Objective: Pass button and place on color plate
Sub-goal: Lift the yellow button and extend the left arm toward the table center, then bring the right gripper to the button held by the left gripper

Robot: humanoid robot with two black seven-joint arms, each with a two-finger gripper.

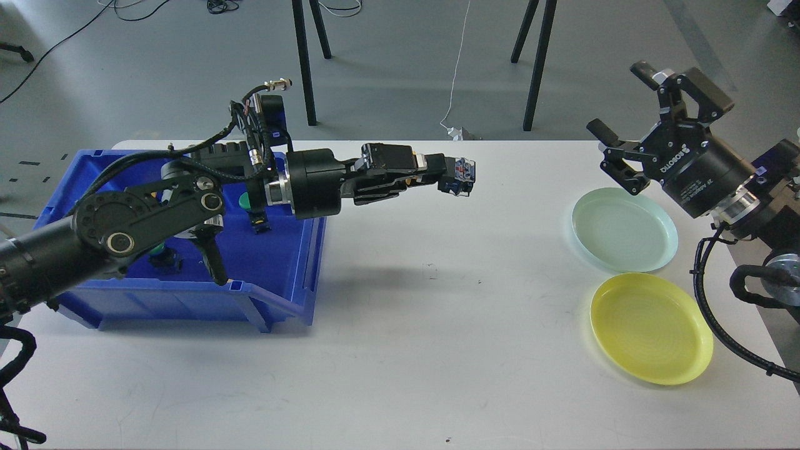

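The button [457, 176] will show a yellow cap when the robot's right gripper pulls it free, because the left gripper's fingers [410, 181] are hiding the cap now and only the dark body sticks out.
My left gripper [445, 177] is shut on a button [461, 170] and holds it in the air above the middle of the white table, reaching out to the right. Only the button's dark body with its small terminals shows past the fingertips; its cap is hidden. My right gripper [619, 99] is open and empty, raised above the far edge of the pale green plate [625, 228]. The yellow plate [650, 328] lies in front of the green one at the right. The two grippers are well apart.
The blue bin [187, 300] stands at the left, mostly covered by my left arm. A green button [245, 202] and another green one [159, 253] peek out in it. Black stand legs rise from the floor behind the table.
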